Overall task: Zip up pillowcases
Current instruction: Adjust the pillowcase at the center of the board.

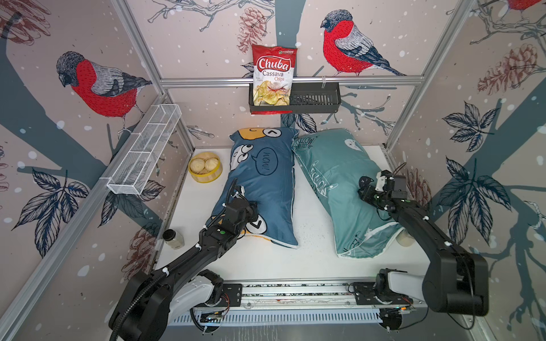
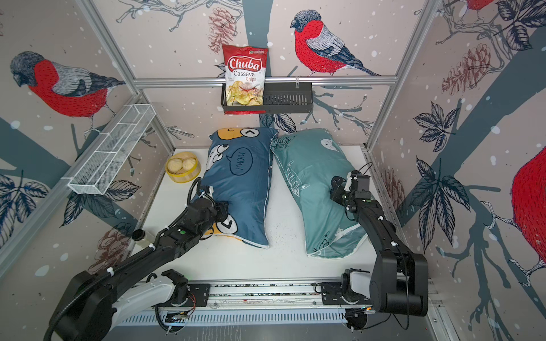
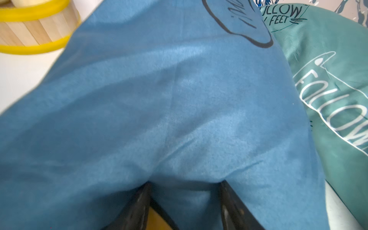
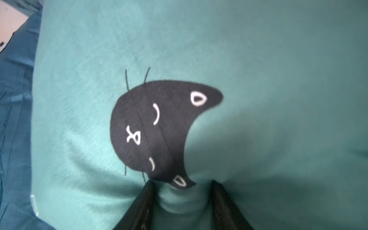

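I see the teal pillowcase slanting away from the blue pillowcase. My left gripper should hold it straight before my right gripper takes its near corner.
Two pillowcases lie side by side on the white table. The dark blue pillowcase with the "WOW!" bubble is on the left, the teal pillowcase on the right. My left gripper presses down into the blue fabric near its orange-faced near end, with a fold caught between the fingers. My right gripper is dug into the teal fabric at a black cat head, pinching a bulge of cloth. No zipper shows in any view.
A yellow-rimmed bamboo steamer holding buns stands left of the blue pillow. A small jar stands at the table's left edge and a pale jar by the teal pillow's near corner. A chips bag sits in a black wall basket; a white wire basket hangs left.
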Controlling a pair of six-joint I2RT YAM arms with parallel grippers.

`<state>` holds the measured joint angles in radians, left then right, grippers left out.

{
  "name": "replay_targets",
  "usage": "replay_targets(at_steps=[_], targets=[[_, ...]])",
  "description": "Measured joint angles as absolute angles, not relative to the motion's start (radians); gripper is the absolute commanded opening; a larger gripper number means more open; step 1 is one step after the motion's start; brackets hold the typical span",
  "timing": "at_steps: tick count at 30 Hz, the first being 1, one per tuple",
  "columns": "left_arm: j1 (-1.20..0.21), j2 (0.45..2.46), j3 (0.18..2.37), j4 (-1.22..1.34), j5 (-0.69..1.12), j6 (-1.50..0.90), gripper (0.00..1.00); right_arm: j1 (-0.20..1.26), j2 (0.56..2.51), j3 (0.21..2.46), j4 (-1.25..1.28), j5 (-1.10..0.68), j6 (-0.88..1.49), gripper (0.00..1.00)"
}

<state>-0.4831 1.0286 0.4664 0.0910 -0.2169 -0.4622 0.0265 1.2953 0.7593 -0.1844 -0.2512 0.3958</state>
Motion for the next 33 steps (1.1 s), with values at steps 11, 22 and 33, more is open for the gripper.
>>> replay_targets(at_steps=[11, 22, 33], targets=[[-0.530, 0.851, 0.589, -0.017, -0.201, -0.463, 0.67, 0.320, 1.419, 0.822, -0.079, -0.362, 0.452, 0.44], [-0.765, 1.177, 0.699, 0.143, -0.115, -0.576, 0.55, 0.384, 1.308, 0.790, -0.093, -0.387, 0.478, 0.74], [-0.862, 1.559, 1.021, 0.252, -0.056, -0.548, 0.51, 0.205, 0.953, 0.670, -0.245, -0.260, 0.518, 0.99]])
